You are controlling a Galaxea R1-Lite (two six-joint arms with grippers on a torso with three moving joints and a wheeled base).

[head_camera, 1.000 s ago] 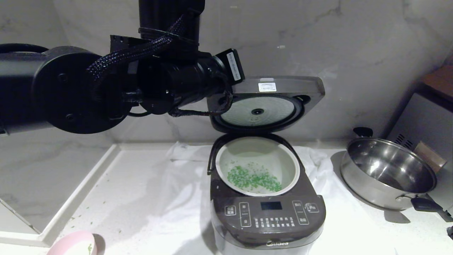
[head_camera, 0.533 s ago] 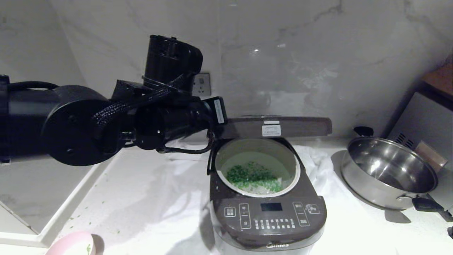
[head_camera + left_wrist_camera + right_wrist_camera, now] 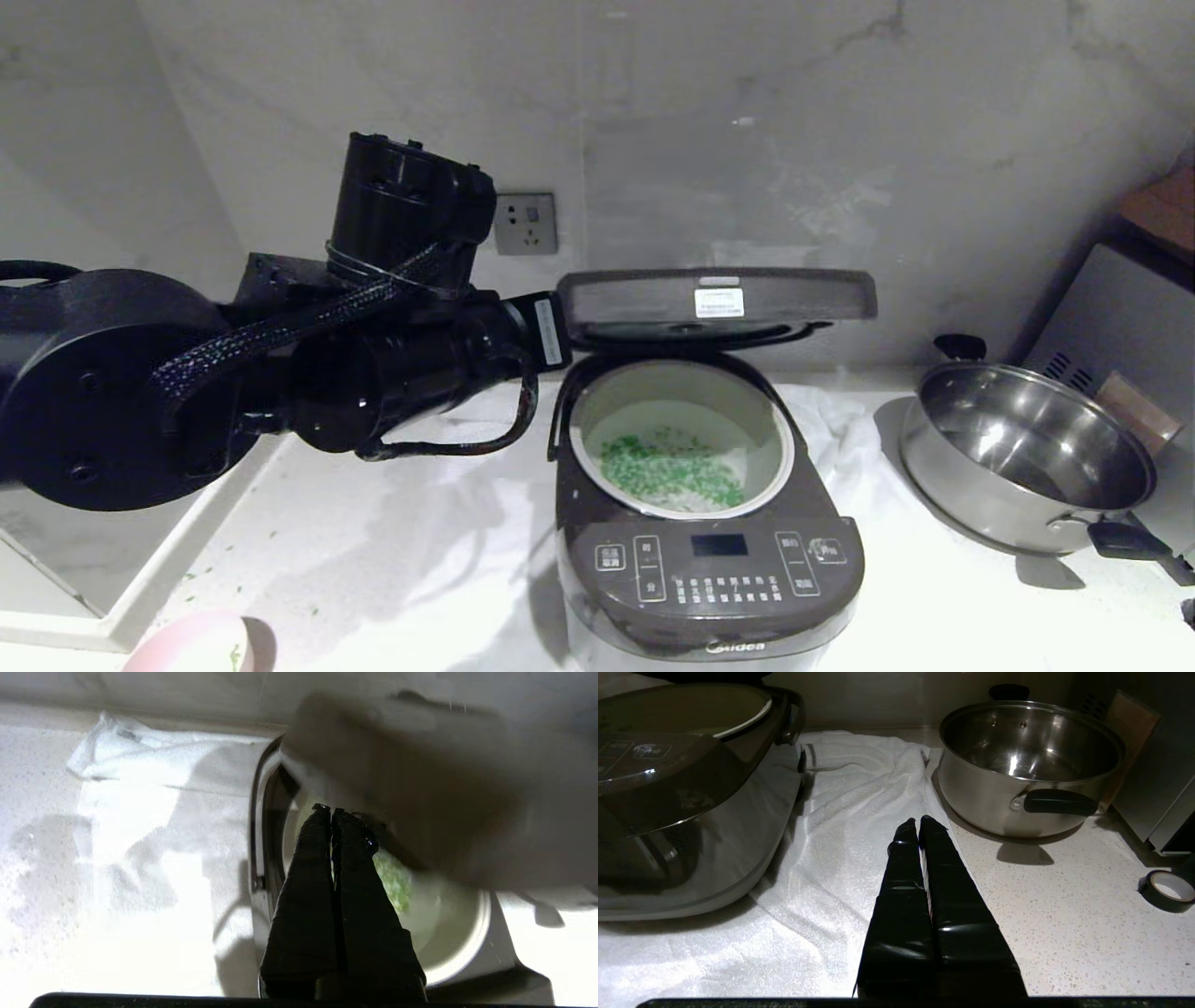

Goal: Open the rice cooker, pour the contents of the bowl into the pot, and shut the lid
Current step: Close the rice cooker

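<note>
The fingers of my left gripper are at the raised lid's side edge (image 3: 579,304) over the open pot, so I should move them above the lid (image 3: 717,275) and push it down.
The rice cooker (image 3: 709,579) stands at the centre on a white towel. Its lid (image 3: 719,303) hangs about level above the rear of the pot (image 3: 775,439), not latched. Green contents (image 3: 672,467) lie in the pot. My left arm (image 3: 373,364) reaches in from the left to the lid's left end, where its fingertips are hidden. In the left wrist view my left gripper (image 3: 331,809) is shut and empty, its tips at the blurred lid (image 3: 420,788), above the pot's rim (image 3: 467,956). The pink bowl (image 3: 187,644) sits at the near left. My right gripper (image 3: 917,820) is shut, parked right of the cooker (image 3: 668,788).
A steel pan (image 3: 1018,457) with black handles stands to the right of the cooker, with a grey appliance (image 3: 1120,317) behind it. A roll of tape (image 3: 1167,890) lies near the right gripper. A wall socket (image 3: 526,222) is behind the left arm.
The lid has swung down from upright to about level, and now sits slightly higher than half a second ago. My left arm has come down and back to the left with it.
</note>
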